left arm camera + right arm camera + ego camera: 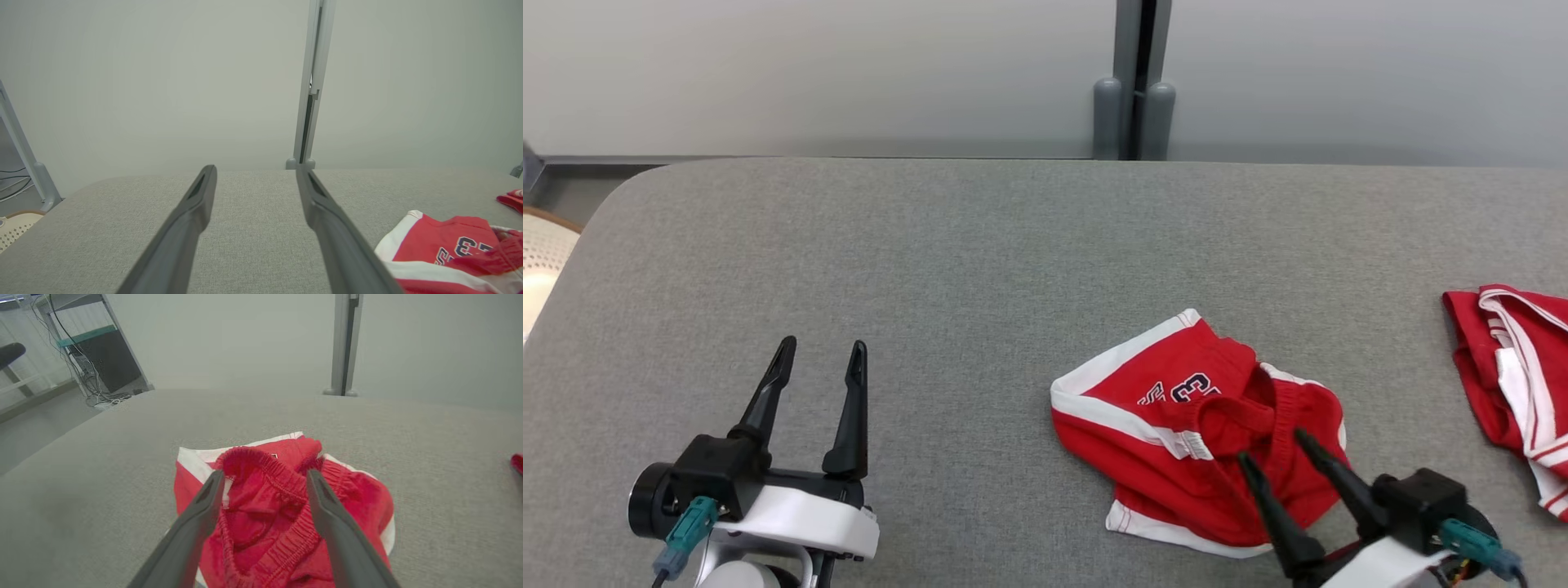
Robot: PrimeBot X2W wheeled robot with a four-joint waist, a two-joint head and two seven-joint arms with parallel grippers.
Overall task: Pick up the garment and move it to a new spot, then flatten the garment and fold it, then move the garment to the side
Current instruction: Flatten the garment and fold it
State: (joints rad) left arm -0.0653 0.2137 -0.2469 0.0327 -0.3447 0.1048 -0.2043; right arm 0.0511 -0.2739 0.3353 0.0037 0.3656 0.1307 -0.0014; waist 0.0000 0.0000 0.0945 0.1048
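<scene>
The elastic waistband (pixel 1243 421) is bunched up over the shorts' leg, so the red shorts (pixel 1150 421) will open into a much longer piece when the robot lifts and spreads them.
The garment (pixel 1176 425) is a crumpled pair of red shorts with white trim and dark lettering, lying on the grey table (pixel 980 261) right of centre. My right gripper (pixel 1274 445) hovers over its near right part, open, fingers spread above the elastic waistband (pixel 265 486) with nothing between them. In the left wrist view the shorts (pixel 445 253) show at the lower right. My left gripper (pixel 821 351) stands open at the lower left over bare table, well apart from the shorts.
A second red and white garment (pixel 1515 384) lies at the table's right edge. A grey post (pixel 1135 90) rises behind the far edge against a pale wall. A cream basket (pixel 543 261) sits off the left corner.
</scene>
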